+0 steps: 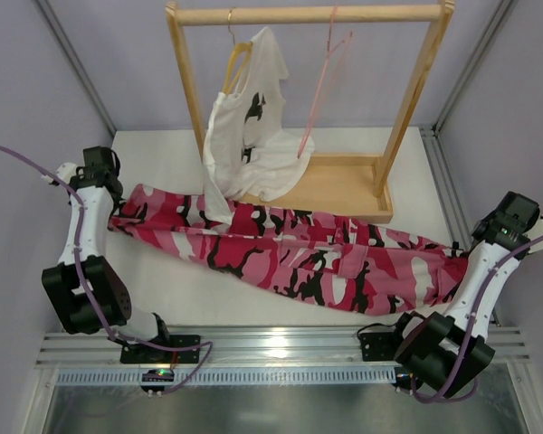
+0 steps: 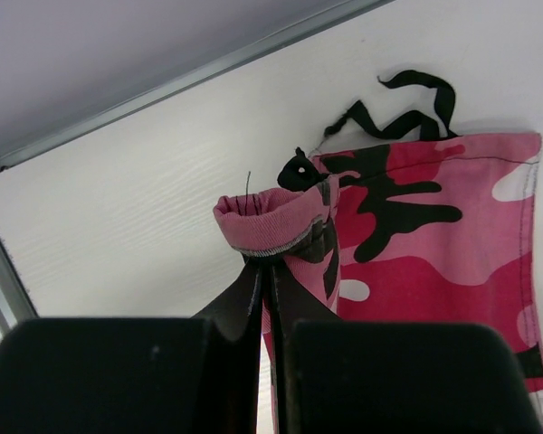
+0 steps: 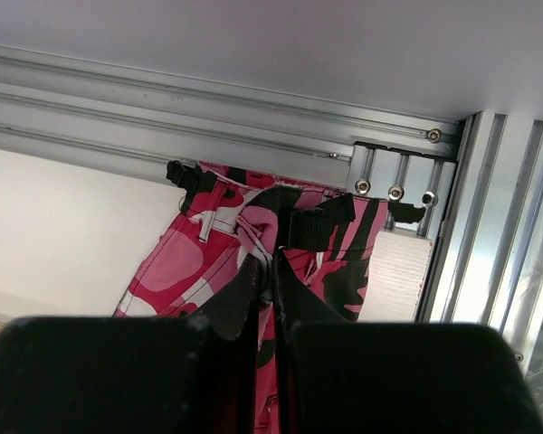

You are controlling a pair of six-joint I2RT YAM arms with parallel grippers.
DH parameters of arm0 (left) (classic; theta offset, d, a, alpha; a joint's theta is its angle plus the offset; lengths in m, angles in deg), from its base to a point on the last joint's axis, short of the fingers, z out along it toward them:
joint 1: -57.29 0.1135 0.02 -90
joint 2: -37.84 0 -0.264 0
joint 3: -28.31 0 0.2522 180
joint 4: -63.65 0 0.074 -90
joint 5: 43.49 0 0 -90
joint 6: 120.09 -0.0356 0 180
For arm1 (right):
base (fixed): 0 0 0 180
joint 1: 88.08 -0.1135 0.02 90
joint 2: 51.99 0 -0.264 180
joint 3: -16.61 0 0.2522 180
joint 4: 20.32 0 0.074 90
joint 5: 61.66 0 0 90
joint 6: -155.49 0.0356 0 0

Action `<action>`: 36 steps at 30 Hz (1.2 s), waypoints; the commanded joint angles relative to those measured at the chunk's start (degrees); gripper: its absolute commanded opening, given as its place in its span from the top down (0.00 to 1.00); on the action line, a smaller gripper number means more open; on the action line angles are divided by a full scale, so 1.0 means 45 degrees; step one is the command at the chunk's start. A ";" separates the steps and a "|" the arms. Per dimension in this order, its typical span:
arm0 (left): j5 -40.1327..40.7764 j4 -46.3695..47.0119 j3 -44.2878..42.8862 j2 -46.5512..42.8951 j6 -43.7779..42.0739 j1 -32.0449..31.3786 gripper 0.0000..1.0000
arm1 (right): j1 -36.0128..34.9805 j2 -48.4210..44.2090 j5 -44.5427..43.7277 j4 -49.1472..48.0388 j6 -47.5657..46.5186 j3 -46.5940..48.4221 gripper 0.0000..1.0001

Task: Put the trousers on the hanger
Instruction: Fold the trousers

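The folded leg cuff (image 2: 270,219) is in my left gripper next to the other leg, so my left gripper should move it outward over that leg (image 2: 434,212) and put it down.
The pink, white and black camouflage trousers (image 1: 308,258) lie stretched across the table from left to right. My left gripper (image 1: 116,212) is shut on a folded leg cuff (image 2: 271,226) at their left end. A black tie cord (image 2: 416,99) trails from that end. My right gripper (image 1: 462,264) is shut on the waistband (image 3: 267,226) at their right end, beside a black strap (image 3: 312,226). The thin pink wire hanger (image 1: 319,95) hangs empty from the rack's top rail, behind the trousers and apart from both grippers.
A wooden rack (image 1: 308,14) stands at the back, its base tray (image 1: 344,185) touching the trousers' far edge. A white T-shirt with a black print (image 1: 249,145) hangs from it on a wooden hanger and drapes onto the trousers. An aluminium frame rail (image 3: 253,99) runs close to the right gripper.
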 commanded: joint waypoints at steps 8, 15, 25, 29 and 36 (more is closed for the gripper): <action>0.2553 -0.0338 -0.0135 -0.0883 0.0139 -0.0004 1.00 | 0.0088 0.0208 -0.1070 -0.1960 0.0193 0.0228 0.96; 0.1951 0.0734 0.1060 -0.0827 0.0080 0.0015 1.00 | 0.0088 0.0247 -0.0543 -0.1999 0.0349 0.0327 0.96; -0.0785 0.2199 -0.1245 0.2161 -0.0310 0.0015 1.00 | 0.0088 0.0305 0.0708 -0.3658 0.0427 -0.0669 0.96; -0.1740 0.3020 -0.2004 0.2922 -0.0602 0.0034 1.00 | 0.0088 0.0559 0.0631 -0.3972 0.0602 -0.0709 0.96; -0.2075 0.2279 -0.4192 0.5227 -0.0935 0.0015 1.00 | 0.0108 0.1360 0.0045 -0.4147 0.0798 -0.0650 0.96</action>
